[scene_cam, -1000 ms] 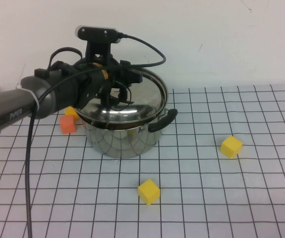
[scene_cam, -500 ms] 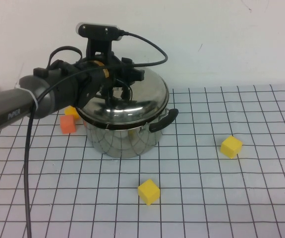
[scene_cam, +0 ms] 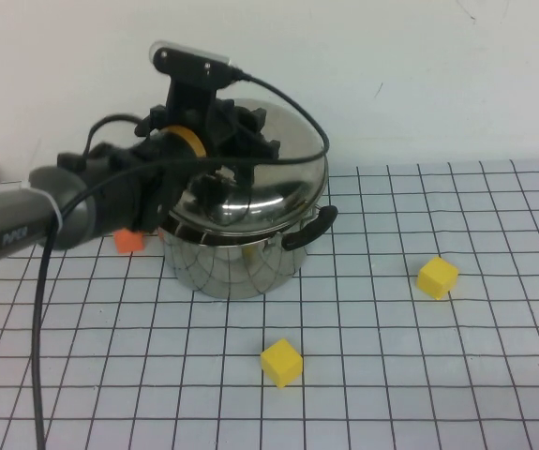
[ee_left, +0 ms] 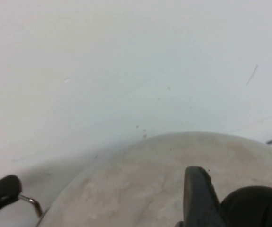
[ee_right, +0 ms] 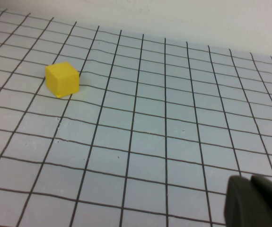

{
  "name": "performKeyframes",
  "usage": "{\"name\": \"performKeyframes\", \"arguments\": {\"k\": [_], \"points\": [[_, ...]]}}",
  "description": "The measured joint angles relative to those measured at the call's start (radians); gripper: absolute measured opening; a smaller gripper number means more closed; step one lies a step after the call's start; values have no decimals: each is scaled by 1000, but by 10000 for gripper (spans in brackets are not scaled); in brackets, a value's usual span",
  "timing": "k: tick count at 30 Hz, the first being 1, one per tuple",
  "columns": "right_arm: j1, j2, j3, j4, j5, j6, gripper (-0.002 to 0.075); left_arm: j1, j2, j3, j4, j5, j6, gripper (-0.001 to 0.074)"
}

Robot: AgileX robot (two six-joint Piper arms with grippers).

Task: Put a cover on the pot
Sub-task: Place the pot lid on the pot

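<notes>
The tilted lid sticks out over the pot's rim (scene_cam: 320,199) near the black handle, so next my left gripper pulls the lid back toward the pot's middle (scene_cam: 241,214) and sets it down.
The steel pot (scene_cam: 232,261) stands on the grid mat at the back left, one black loop handle (scene_cam: 310,228) toward the right. The domed steel lid (scene_cam: 260,192) sits tilted on the pot's rim, its far edge raised. My left gripper (scene_cam: 234,142) is shut on the lid's black knob. In the left wrist view the lid dome (ee_left: 140,184) fills the lower part, with one finger (ee_left: 197,196) beside the knob (ee_left: 256,208), and a pot handle (ee_left: 1,194) shows. My right gripper (ee_right: 258,201) hovers low over the mat, fingers together and empty; it is outside the high view.
Two yellow cubes lie on the mat, one in front of the pot (scene_cam: 281,362) and one to the right (scene_cam: 437,277); one of them shows in the right wrist view (ee_right: 62,79). An orange cube (scene_cam: 128,241) sits left of the pot, partly behind my left arm.
My left gripper has risen and shifted right with the lid. The lid has tipped steeper, its far edge higher over the pot.
</notes>
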Motion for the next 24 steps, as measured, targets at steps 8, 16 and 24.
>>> {"name": "performKeyframes", "arguments": {"k": [8, 16, 24], "points": [[0, 0, 0, 0, 0, 0, 9, 0, -11, 159, -215, -258, 152, 312], [0, 0, 0, 0, 0, 0, 9, 0, -14, 168, -232, -276, 168, 312], [0, 0, 0, 0, 0, 0, 9, 2, -14, 130, -230, -269, 170, 312]]}}
